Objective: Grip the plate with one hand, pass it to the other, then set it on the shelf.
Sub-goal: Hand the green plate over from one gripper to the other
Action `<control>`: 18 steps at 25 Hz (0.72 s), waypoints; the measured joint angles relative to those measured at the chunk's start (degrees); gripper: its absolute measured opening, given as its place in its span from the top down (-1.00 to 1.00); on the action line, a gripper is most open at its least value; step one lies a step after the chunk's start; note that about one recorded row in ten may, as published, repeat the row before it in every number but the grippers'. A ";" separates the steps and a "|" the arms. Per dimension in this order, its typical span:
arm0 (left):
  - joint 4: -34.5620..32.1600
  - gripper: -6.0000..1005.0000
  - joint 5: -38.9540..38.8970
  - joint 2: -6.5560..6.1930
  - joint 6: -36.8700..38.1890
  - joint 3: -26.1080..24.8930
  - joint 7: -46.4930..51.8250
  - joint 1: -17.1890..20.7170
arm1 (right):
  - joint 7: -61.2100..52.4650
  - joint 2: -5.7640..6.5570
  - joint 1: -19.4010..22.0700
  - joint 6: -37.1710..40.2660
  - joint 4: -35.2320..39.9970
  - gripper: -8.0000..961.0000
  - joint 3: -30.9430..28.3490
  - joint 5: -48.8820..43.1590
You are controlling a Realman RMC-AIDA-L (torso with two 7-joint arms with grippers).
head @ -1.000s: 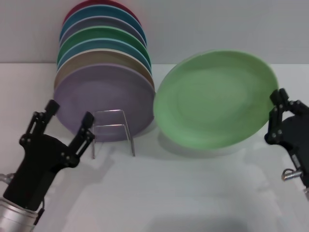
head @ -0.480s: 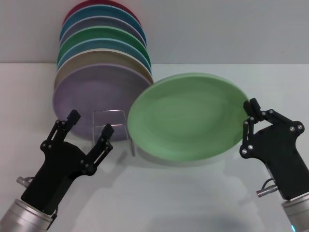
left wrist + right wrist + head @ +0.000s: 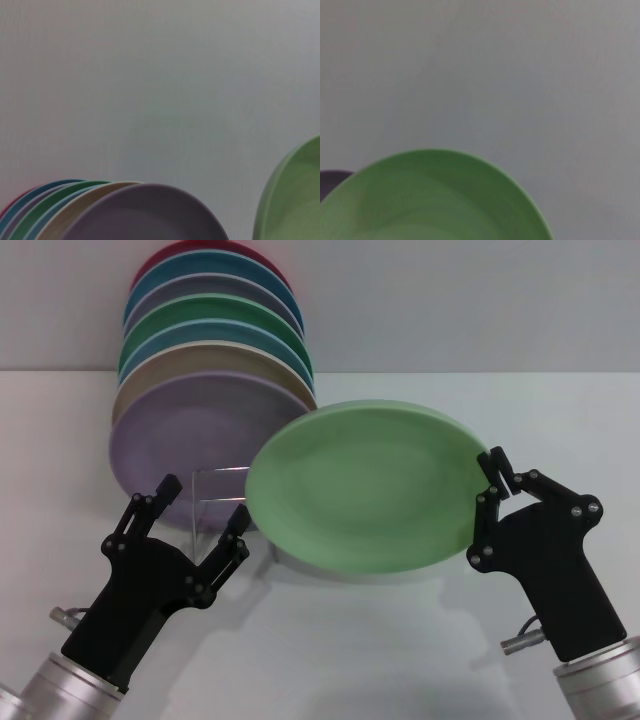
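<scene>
I should go on bringing the plate over with my right gripper until my left gripper closes on it, because the light green plate's free rim [image 3: 250,483] faces my open left gripper.
The light green plate [image 3: 365,485] hangs tilted above the table, held by its right rim in my right gripper [image 3: 490,478], which is shut on it. The same plate fills the lower part of the right wrist view [image 3: 427,200] and shows at the edge of the left wrist view [image 3: 295,200]. My left gripper [image 3: 195,510] is open just left of the plate's left rim, one finger close to that rim without touching. The wire shelf [image 3: 215,502] stands behind the left gripper, with a stack of upright plates in it.
Several coloured plates lean upright in the shelf, the lilac one [image 3: 200,445] at the front, tan, blue, dark green [image 3: 215,315] and red ones behind. The white table [image 3: 380,640] spreads in front of both arms, and a plain wall stands behind.
My right gripper has carried the plate leftward and a bit lower, toward the left gripper. The left arm has come down and moved right, nearing the plate's left rim.
</scene>
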State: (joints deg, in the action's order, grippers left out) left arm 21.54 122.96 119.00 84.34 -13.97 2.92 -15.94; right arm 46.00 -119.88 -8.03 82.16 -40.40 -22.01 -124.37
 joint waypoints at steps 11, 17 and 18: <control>-0.01 -0.55 0.00 0.00 -0.93 0.00 -0.03 -0.06 | 13.28 0.00 0.26 0.31 -5.10 0.95 5.85 4.81; -0.01 -0.55 0.00 0.00 -1.04 0.00 -0.03 -0.06 | 14.98 0.00 0.30 0.40 -5.64 0.93 6.65 5.11; -0.01 -0.54 0.00 0.00 -1.06 0.00 -0.03 -0.06 | 15.03 0.00 0.33 0.41 -5.66 0.93 6.78 5.12</control>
State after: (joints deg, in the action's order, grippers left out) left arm 21.53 122.96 119.00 83.28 -13.97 2.90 -15.99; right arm 61.03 -119.88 -7.69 82.57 -46.06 -15.23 -119.26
